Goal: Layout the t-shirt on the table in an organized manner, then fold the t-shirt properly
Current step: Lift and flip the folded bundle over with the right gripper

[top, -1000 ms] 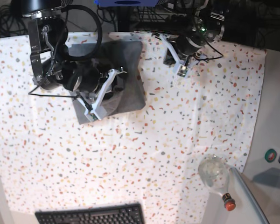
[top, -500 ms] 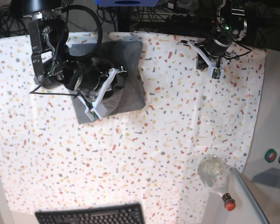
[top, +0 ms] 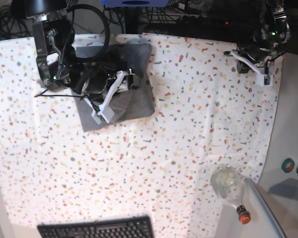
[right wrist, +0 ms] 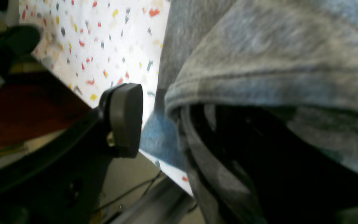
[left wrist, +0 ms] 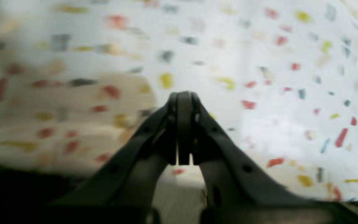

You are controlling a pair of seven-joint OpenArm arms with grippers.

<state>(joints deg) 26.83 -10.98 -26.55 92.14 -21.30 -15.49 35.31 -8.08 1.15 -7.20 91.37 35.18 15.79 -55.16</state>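
The t-shirt's hemmed edge bulges up in a fold, so next I will close my right gripper empty, push the fold open with it and smooth the t-shirt's bunched side flat before folding.
The grey t-shirt lies folded into a small rectangle at the far left of the speckled table. My right gripper rests on the shirt's left half. In the right wrist view one black finger pad stands apart from the shirt's hemmed edge. The other finger is hidden under the fold, so the jaws stand open. My left gripper is shut and empty at the table's far right corner, far from the shirt. Its closed fingertips hang over bare speckled cloth.
A clear glass bottle with a red cap lies at the front right edge. A black keyboard sits at the front. The plain white side counter is on the right. Dark cables run along the back.
My left arm has swung right, away from the shirt to the table's far right corner. My right gripper has shifted slightly on the shirt, whose lower edge lies as before.
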